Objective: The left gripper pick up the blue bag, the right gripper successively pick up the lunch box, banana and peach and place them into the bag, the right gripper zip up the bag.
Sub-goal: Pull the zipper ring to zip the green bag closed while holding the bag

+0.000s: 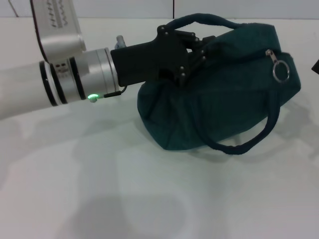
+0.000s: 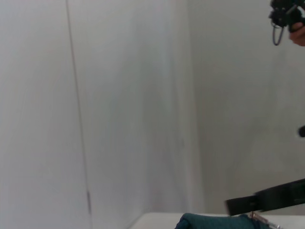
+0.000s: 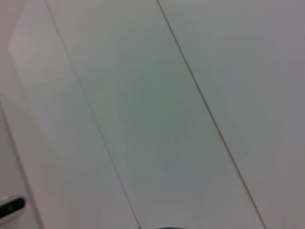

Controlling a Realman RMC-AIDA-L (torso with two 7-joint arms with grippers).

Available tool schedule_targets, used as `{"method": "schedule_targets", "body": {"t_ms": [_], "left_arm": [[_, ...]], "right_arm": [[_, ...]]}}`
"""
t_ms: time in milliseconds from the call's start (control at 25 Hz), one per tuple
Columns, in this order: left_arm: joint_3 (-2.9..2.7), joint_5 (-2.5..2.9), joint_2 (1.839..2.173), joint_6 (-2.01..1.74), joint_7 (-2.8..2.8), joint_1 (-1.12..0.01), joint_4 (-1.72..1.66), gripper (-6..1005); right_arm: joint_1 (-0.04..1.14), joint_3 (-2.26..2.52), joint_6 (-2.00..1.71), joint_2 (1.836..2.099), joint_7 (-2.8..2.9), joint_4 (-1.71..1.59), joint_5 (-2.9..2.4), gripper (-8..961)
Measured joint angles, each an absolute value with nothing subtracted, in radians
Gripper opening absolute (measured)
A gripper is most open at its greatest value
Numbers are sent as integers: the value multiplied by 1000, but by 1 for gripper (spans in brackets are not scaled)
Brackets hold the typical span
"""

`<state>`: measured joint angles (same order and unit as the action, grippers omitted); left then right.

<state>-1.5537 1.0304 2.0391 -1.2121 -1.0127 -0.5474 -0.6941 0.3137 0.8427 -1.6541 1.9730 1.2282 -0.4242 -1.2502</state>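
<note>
The blue bag slants with its ring end high, so my left gripper should swing the bag level and steady it for my right gripper at the zipper pull.
The blue bag lies on the white table, bulging, with its top seam drawn closed. Its metal ring zipper pull hangs at the right end. One loop handle droops over the front and the other arches over the top. My left gripper, on the silver arm with the green light, is shut on the bag's upper left edge. Only a dark sliver of my right gripper shows at the right edge, apart from the bag. The lunch box, banana and peach are out of view.
The left wrist view shows white wall panels, a bit of the teal bag and a black bar above it. The right wrist view shows wall panels and a black tip at the lower left edge. A white wall stands behind the table.
</note>
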Motion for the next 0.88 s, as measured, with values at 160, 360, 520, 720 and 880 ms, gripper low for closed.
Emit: {"method": "schedule_targets", "body": {"t_ms": [160, 360, 520, 720, 880], "left_arm": [[-1540, 1118, 2018, -1215, -1140, -516, -813, 74], [-1465, 1251, 2016, -1254, -1316, -496, -944, 73], [-1416, 1372, 2022, -1275, -1499, -505, -1040, 72], [-1370, 1449, 2060, -1253, -1536, -522, -1033, 71], [-1315, 1497, 2087, -1237, -1495, -564, -929, 70]], "right_arm": [[330, 843, -1620, 1971, 1244, -419, -1257, 619], [373, 844, -1588, 1975, 1267, -415, -1329, 619], [406, 844, -1580, 1983, 1274, -405, -1370, 620], [444, 841, -1558, 2000, 1275, -393, -1417, 620], [420, 812, -1569, 2000, 1275, -398, -1410, 619]]}}
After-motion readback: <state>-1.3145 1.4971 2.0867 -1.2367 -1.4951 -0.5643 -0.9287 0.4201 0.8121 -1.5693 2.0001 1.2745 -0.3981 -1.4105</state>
